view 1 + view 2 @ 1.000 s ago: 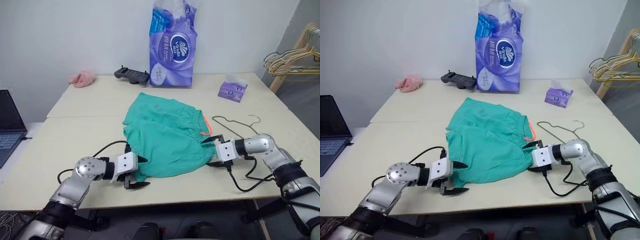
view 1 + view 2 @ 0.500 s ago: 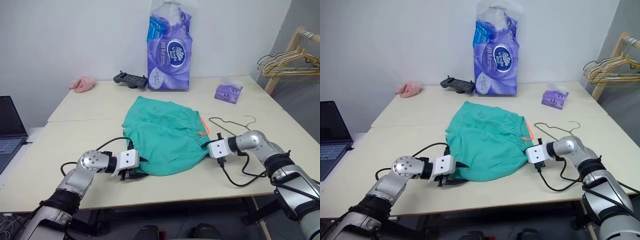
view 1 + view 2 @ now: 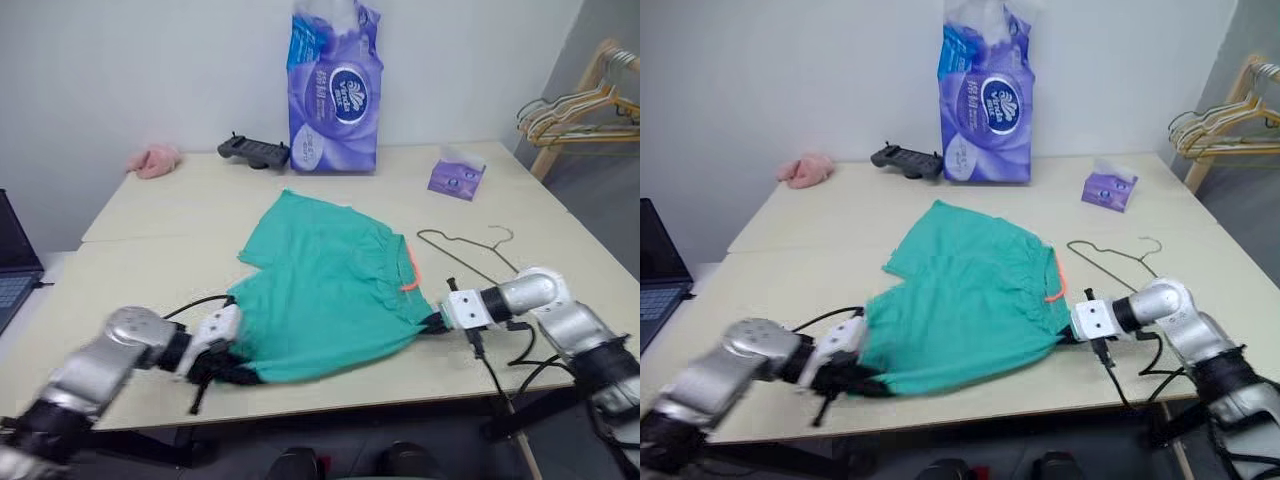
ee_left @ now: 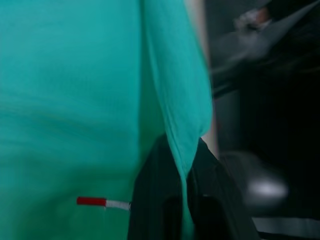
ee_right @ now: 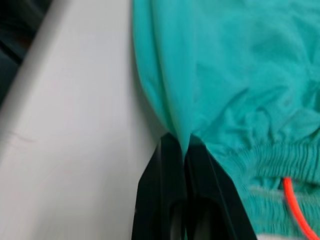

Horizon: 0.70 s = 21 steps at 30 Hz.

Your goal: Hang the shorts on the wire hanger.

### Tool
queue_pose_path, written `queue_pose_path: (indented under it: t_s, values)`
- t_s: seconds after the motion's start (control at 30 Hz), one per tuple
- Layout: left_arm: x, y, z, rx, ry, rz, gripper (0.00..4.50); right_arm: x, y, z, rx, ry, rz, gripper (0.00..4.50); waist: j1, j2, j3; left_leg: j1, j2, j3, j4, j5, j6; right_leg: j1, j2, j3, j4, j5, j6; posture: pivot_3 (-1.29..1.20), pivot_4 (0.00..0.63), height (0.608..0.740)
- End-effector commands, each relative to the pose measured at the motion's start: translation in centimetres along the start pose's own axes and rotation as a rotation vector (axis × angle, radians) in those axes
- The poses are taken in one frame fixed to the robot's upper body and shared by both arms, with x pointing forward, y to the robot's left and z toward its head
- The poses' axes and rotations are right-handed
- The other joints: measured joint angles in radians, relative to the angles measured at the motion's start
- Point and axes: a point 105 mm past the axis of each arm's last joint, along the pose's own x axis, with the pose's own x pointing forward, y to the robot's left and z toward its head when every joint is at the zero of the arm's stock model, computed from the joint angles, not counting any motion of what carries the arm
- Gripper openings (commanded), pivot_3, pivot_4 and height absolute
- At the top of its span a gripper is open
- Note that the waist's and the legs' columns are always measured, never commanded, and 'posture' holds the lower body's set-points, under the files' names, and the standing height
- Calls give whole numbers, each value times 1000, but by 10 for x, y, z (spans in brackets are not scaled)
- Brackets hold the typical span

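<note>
The shorts' near edge (image 3: pixel 318 378) droops between my grippers, and both have hold of it, so next they will swing the shorts up and outward together and then lay them back down on the table.
The teal-green shorts (image 3: pixel 330 290) lie spread on the table, waistband and orange drawstring (image 3: pixel 409 268) toward the right. My left gripper (image 3: pixel 236 373) is shut on the shorts' near left corner, and the left wrist view shows a fold of fabric (image 4: pixel 170 100) pinched between its black fingers (image 4: pixel 150 200). My right gripper (image 3: pixel 433 322) is shut on the near right edge by the waistband, where the right wrist view shows the cloth (image 5: pixel 210 75) clamped. The wire hanger (image 3: pixel 420 235) lies flat on the table just beyond my right gripper.
A tall purple tissue pack (image 3: pixel 333 90), a black controller (image 3: pixel 252 150), a pink cloth (image 3: pixel 152 160) and a small purple tissue packet (image 3: pixel 455 175) stand along the table's (image 3: pixel 150 270) far side. A laptop (image 3: pixel 15 260) sits at the left. Pale hangers (image 3: pixel 575 105) hang on a rack at the right.
Both grippers have shut on the shorts' near edge and drawn back toward me and slightly up. The cloth is now stretched wider between them; the left arm swung outward.
</note>
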Motion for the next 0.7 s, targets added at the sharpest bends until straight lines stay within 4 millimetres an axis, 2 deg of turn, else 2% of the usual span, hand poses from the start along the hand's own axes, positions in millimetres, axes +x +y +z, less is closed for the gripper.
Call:
queue_pose_path:
  t_s: [0.03, 0.1, 0.13, 0.17, 0.2, 0.23, 0.27, 0.3, 0.33, 0.37, 0.4, 0.43, 0.5, 0.57, 0.6, 0.63, 0.67, 0.7]
  values:
    - [-37, 35, 22, -21, -57, 132, 42, -31, -29, 30, 200, -70, -51, 0, 7, 5, 4, 2, 0, 0, 0, 0, 0, 3, 0, -1, -1, -3, 5, 81, 16, 740]
    - [-49, 82, 35, 6, -99, 314, 42, -32, -61, 34, 228, -99, -146, 0, 11, 5, 6, 8, -1, 0, 1, 1, 1, 9, 1, -3, -2, -3, 1, 77, 9, 740]
    - [-65, 125, 52, 88, -117, 557, 42, -35, -97, 29, 190, -76, -312, 0, 13, 2, 6, 11, -1, 0, 1, 3, 4, 12, 3, -4, -1, -3, 1, 82, 9, 740]
    - [-82, 160, 72, 157, -118, 785, 42, -39, -128, 25, 151, -43, -459, 0, 17, -3, 7, 14, 0, -1, 1, 3, 4, 15, 8, -4, -2, -3, 2, 88, 11, 740]
    - [-100, 183, 94, 240, -96, 981, 42, -47, -158, 25, 91, 0, -621, 0, 18, -9, 10, 22, 1, -5, 1, 4, 4, 24, 9, -4, -2, -2, 2, 93, 12, 740]
    - [-115, 194, 113, 346, -55, 1127, 42, -58, -182, 28, 36, 42, -773, 0, 19, -14, 12, 22, 1, -7, 1, 5, 2, 25, 9, -3, -3, -2, 3, 99, 13, 740]
    - [-142, 200, 141, 460, 0, 1338, 42, -82, -209, 37, 33, 53, -988, 0, 18, -20, 14, 20, 2, -9, 0, 9, -7, 22, 9, -2, -3, 5, 7, 108, 10, 740]
    - [-169, 196, 170, 543, -26, 1520, 42, -106, -227, 49, 26, 52, -1171, 0, 18, -22, 14, 14, 0, -9, -1, 10, -12, 12, 9, 2, -1, 11, 3, 107, 6, 740]
    - [-210, 178, 210, 608, -144, 1764, 42, -140, -242, 72, -97, 125, -1382, 0, 17, -26, 11, 2, -1, -8, 0, 12, -17, -2, 9, 5, 0, 16, -4, 107, 6, 740]
    - [-240, 157, 236, 658, -229, 1933, 42, -165, -248, 95, -208, 154, -1526, 0, 17, -29, 11, -16, -2, -5, 1, 17, -25, -22, 8, 8, 3, 19, -6, 94, 5, 740]
    - [-265, 133, 259, 709, -324, 2049, 42, -188, -250, 124, -311, 128, -1640, 0, 14, -31, 10, -39, -3, -2, 4, 17, -27, -47, 6, 11, 14, 20, -7, 91, 4, 740]
    - [-280, 114, 275, 761, -383, 2108, 42, -199, -250, 146, -411, 110, -1695, 0, 8, -32, 9, -56, -4, 2, 5, 18, -28, -67, 4, 13, 16, 20, -7, 88, 2, 740]
    - [-289, 97, 289, 831, -407, 2117, 42, -201, -248, 168, -513, 63, -1707, 0, -14, -31, 7, -69, -5, 9, 0, 18, -30, -84, -1, 13, 15, 17, -11, 87, 5, 740]
    - [-278, 111, 275, 772, -374, 1949, 42, -176, -245, 164, -567, 27, -1590, 0, -30, -29, -3, -66, -6, 8, -2, 15, -35, -82, -1, 13, 12, 15, -14, 83, 10, 740]
    - [-273, 117, 268, 746, -355, 1880, 42, -168, -244, 161, -577, 14, -1549, 0, -39, -28, -7, -60, -7, 8, -5, 14, -35, -75, -1, 13, 6, 15, -14, 86, 11, 740]
    - [-263, 126, 255, 728, -299, 1789, 42, -157, -242, 153, -573, 5, -1497, 0, -46, -27, -7, -46, -7, 8, -17, 14, -34, -59, -1, 13, -8, 14, -13, 95, 28, 740]
    - [-247, 141, 226, 677, -197, 1652, 42, -138, -238, 139, -560, -8, -1405, 0, -50, -25, -6, -34, -7, 10, -32, 9, -26, -47, -1, 12, -18, 9, -4, 99, 30, 740]
    - [-231, 149, 197, 634, -114, 1514, 42, -122, -232, 127, -544, -24, -1322, 0, -57, -25, -6, -31, -7, 10, -31, 6, -20, -43, 0, 12, -19, 8, 0, 105, 27, 740]
